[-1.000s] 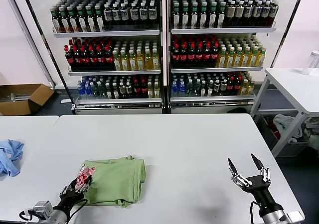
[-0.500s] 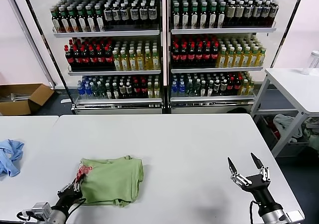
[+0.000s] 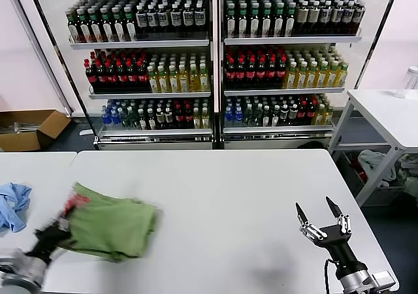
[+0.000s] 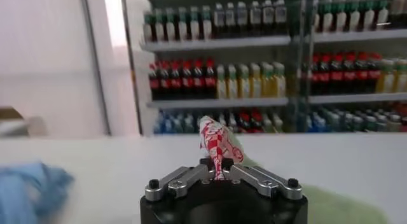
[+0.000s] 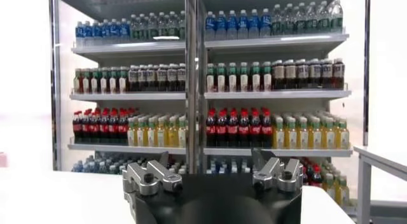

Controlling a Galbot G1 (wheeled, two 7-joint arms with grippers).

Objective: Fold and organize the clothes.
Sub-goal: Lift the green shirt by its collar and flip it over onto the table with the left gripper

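Note:
The robot's left gripper holds the shirt's printed edge [image 3: 77, 200] facing away from the right gripper, so the robot should swing that edge over toward the table's middle [image 3: 167, 202] and set it down.
The folded light green shirt [image 3: 112, 225] lies on the white table [image 3: 222, 196] at the front left, its red-and-white print at its left edge. My left gripper [image 3: 57, 228] is shut on that printed edge; in the left wrist view the print [image 4: 216, 142] stands pinched between the closed fingers of the left gripper [image 4: 217, 165]. My right gripper [image 3: 319, 217] is open and empty above the table's front right; the right wrist view shows the right gripper [image 5: 213, 165] with its fingers spread and nothing between them.
A light blue cloth [image 3: 12, 204] lies at the table's far left, also in the left wrist view [image 4: 28, 187]. Drink shelves [image 3: 212, 65] stand behind the table. A second white table [image 3: 385, 114] is at the right, a cardboard box [image 3: 29, 127] at the left.
My left gripper has pulled the green shirt leftward along the table toward the blue cloth. The right gripper has barely moved.

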